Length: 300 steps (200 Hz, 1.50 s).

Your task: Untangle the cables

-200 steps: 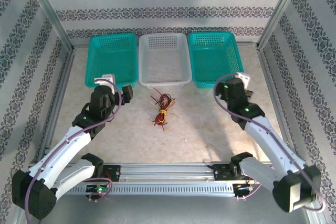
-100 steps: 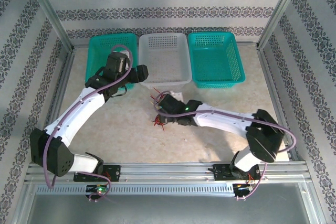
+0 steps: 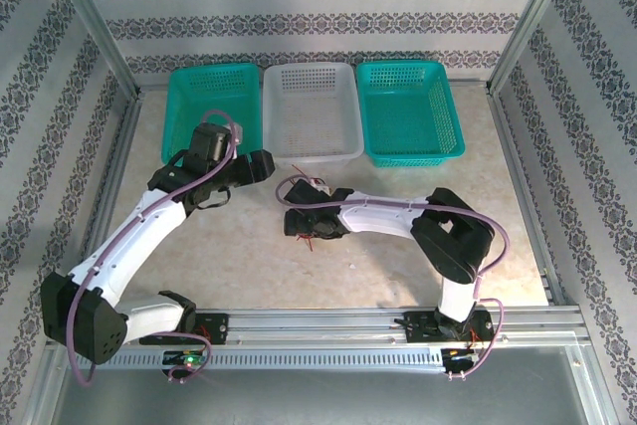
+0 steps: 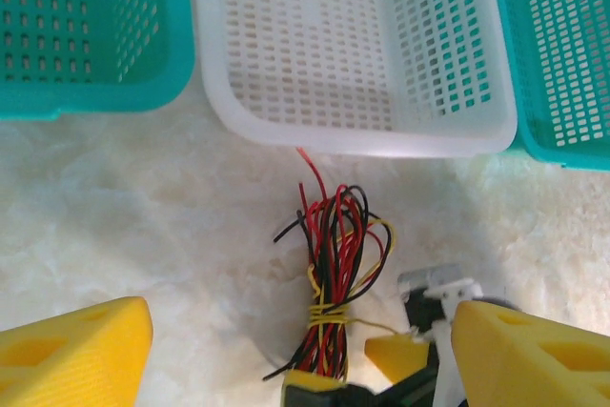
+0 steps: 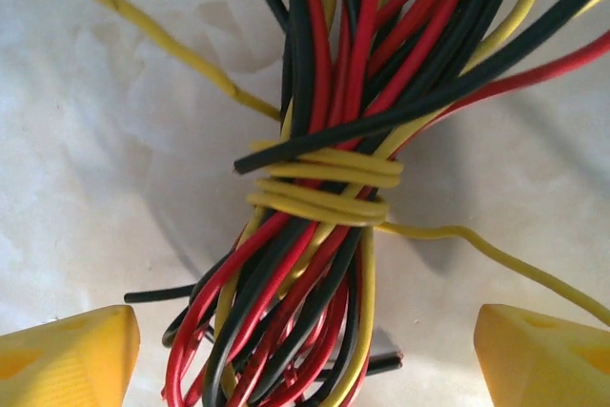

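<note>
I should use my right gripper to lift the bundle [image 4: 340, 247] into my left gripper's hold before pulling at its wires, since the yellow turns [image 5: 326, 183] bind the cables at the waist.
The cables [image 4: 335, 264] are a bundle of red, black and yellow wires bound at the waist by yellow turns [image 5: 324, 188], lying on the table just in front of the white basket [image 4: 355, 135]. My right gripper [image 5: 305, 355] is open. Its yellow fingers [image 5: 67, 361] straddle the bundle's lower end without touching it. From above, that gripper [image 3: 298, 221] covers most of the cables [image 3: 312, 237]. My left gripper [image 3: 263, 165] hovers open to the left of the bundle. In the left wrist view it [image 4: 300, 335] looks down on the wires and on the right gripper's fingers [image 4: 397, 355].
Three baskets line the back of the table: teal [image 3: 211, 111], white [image 3: 311, 151] and teal [image 3: 408, 111]. A loose yellow strand [image 5: 496, 254] trails to one side of the bundle. Metal frame posts and patterned walls enclose the table.
Both arms have reached in from the sides. The right gripper came down over the bundle and shifted left. The left gripper pulled back from the white basket's edge toward the near side.
</note>
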Each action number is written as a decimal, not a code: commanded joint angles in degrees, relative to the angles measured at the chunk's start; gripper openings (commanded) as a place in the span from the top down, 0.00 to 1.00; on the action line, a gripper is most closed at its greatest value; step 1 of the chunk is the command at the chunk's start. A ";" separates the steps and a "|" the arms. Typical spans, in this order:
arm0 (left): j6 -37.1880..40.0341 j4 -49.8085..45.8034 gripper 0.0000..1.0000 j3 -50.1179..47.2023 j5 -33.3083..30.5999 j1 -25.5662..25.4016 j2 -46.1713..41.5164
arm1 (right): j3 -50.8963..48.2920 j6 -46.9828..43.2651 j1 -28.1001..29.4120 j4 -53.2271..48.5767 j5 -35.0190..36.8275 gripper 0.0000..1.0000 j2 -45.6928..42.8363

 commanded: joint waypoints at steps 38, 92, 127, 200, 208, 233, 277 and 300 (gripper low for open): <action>-1.97 -1.68 0.21 -0.89 1.53 0.50 0.15 | 5.43 -2.28 -2.08 -2.51 -0.22 0.49 5.82; -0.20 -5.04 0.12 3.83 4.12 3.29 2.22 | 2.01 -14.60 -2.18 -3.99 4.06 0.83 -0.32; 3.53 -7.95 0.01 12.00 17.21 12.61 3.55 | -1.71 -32.40 -2.08 -4.68 2.93 0.86 -13.60; 4.46 -3.52 0.01 12.04 25.89 -2.03 6.07 | 3.75 -44.97 -0.76 -9.59 -3.24 0.86 -27.50; 2.95 -1.85 0.01 10.89 26.57 -2.29 6.06 | 4.76 -45.15 -0.15 -9.97 -3.17 0.85 -27.56; 0.67 0.65 0.01 9.40 28.00 -2.46 6.33 | 7.49 -46.08 2.14 -10.99 -2.27 0.85 -27.11; -0.89 2.35 0.01 6.81 31.22 -3.20 7.39 | 10.12 -47.74 4.35 -11.71 -1.23 0.85 -26.41; -5.82 7.31 0.01 3.58 31.68 -2.31 6.05 | 10.09 -47.89 4.60 -11.53 0.10 0.85 -26.39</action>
